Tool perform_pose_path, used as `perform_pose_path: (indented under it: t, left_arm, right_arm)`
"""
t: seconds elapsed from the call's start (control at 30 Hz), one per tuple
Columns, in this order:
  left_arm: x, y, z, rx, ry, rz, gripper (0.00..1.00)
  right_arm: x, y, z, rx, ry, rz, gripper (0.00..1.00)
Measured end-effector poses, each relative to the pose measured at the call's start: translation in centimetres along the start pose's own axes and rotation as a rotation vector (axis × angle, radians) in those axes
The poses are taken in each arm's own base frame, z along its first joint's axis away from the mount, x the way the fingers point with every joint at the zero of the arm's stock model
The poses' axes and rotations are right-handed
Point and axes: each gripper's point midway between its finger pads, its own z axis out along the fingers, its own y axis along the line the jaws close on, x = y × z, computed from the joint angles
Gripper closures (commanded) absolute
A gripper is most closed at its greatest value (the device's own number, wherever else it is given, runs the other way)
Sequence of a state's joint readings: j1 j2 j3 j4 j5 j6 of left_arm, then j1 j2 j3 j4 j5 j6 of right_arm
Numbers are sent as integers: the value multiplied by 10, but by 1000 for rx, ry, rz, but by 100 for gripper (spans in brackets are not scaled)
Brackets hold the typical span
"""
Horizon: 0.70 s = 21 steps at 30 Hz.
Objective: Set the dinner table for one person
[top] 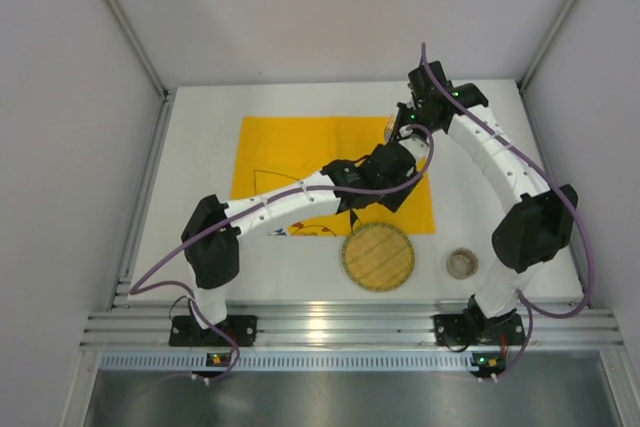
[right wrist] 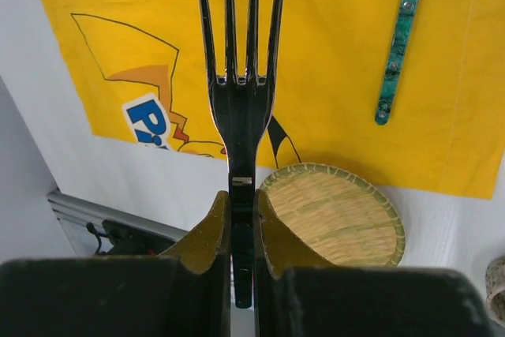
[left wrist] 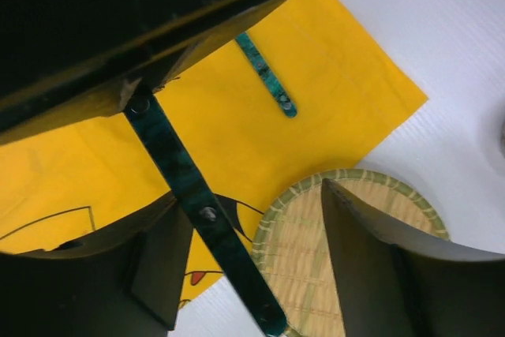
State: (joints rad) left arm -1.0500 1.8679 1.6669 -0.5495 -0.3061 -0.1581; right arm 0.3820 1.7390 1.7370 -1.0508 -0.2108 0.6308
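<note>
The fork is in my right gripper near the green-handled utensil (right wrist: 398, 53), so next my left gripper takes the fork and puts it down at the mat's empty end (top: 260, 155).
The white dinner table (top: 195, 202) carries a yellow printed mat (top: 290, 152). My right gripper (right wrist: 241, 195) is shut on a dark fork (right wrist: 241, 108), held above the mat with its tines pointing to the top of the right wrist view. In the top view the right gripper (top: 405, 125) is over the mat's far right corner. A green-handled utensil (right wrist: 397, 53) lies on the mat and also shows in the left wrist view (left wrist: 268, 76). My left gripper (left wrist: 248, 195) is open, its jaws wide apart. A dark green riveted handle (left wrist: 197, 203) crosses close to its left finger.
A round woven plate (top: 378, 257) lies on the table at the mat's near right corner. A small cup (top: 461, 263) stands to its right. A metal rail (top: 330, 327) runs along the near edge. White walls enclose the table.
</note>
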Motion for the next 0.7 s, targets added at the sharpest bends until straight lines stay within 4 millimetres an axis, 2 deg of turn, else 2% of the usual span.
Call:
perform_pose_path:
  t: [0.07,0.1,0.17,0.23,0.3,0.4,0.47,0.5,0.53,0.57,0.6,0.63,0.7]
  left_arm:
    - [2,1,1,-31,3,10,40]
    - [4,3,2,-50,6,18,47]
    - [6,9,2,-107,14,37,68]
    - [8,21,1,-210,25,71,83]
    - [8,29,-1,-294,34,106,88]
    - [14,26,0,-349,51,148,96]
    - [18,23,-1,-364,62,166,100]
    - [19,23,-1,-366,64,167,100]
    - [20,22,-2,-367,67,169,100]
    - [20,22,-2,-368,67,168,100]
    - [19,19,-1,-351,66,170,100]
    - [19,16,-1,-336,64,168,100]
    - [20,11,0,-302,67,158,100]
  right_arm:
    - [2,3,-5,-13,2,3,100]
    - [3,4,-7,-18,4,6,100]
    - [5,5,-11,-27,6,5,100]
    - [7,1,-13,-6,5,16,100]
    - [9,-7,-12,22,13,45,100]
    - [15,-10,-9,34,28,56,100]
    - [19,-13,-8,43,43,60,96]
    - [20,-14,-8,46,49,61,88]
    - [21,-14,-8,47,52,60,55]
    - [22,-13,-8,45,53,63,40]
    - [22,-11,-8,36,57,50,4]
    - [24,-7,-9,23,60,38,0]
    - [25,2,-12,-1,60,3,0]
